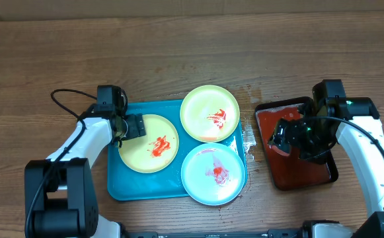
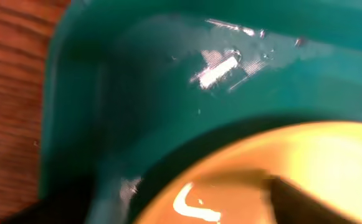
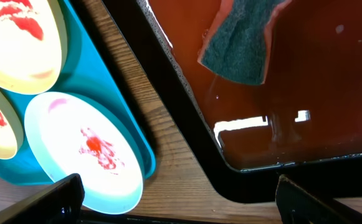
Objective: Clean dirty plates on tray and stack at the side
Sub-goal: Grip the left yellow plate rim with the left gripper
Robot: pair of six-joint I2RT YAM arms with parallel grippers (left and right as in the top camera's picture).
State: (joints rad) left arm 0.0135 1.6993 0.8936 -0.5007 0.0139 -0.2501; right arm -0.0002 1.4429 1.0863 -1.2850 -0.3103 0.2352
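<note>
The yellow-green plate's rim [image 2: 163,196] is between the open fingers of the robot's left gripper, so the left gripper should keep closing until it pinches the plate's rim.
Three sauce-smeared plates lie on the turquoise tray [image 1: 115,182]: a yellow-green plate [image 1: 149,143] at the left, a pale green plate [image 1: 209,112] at the back, a pale blue plate [image 1: 213,173] at the front right. My left gripper [image 1: 131,127] is open at the yellow-green plate's left rim. In the left wrist view that rim [image 2: 243,162] lies between the fingers [image 2: 181,214], with the tray's corner [image 2: 75,93] beyond. My right gripper [image 1: 281,137] is open and empty above the black tray. The right wrist view shows its fingers [image 3: 184,208], the pale blue plate [image 3: 81,155] and the pale green plate [image 3: 19,37].
A black tray [image 1: 297,175] with a red wet bottom stands right of the turquoise tray. A grey-green sponge [image 3: 240,43] lies in it. Water drops [image 1: 250,140] glisten on the wood between the trays. Bare wood-grain tabletop [image 1: 192,59] stretches behind.
</note>
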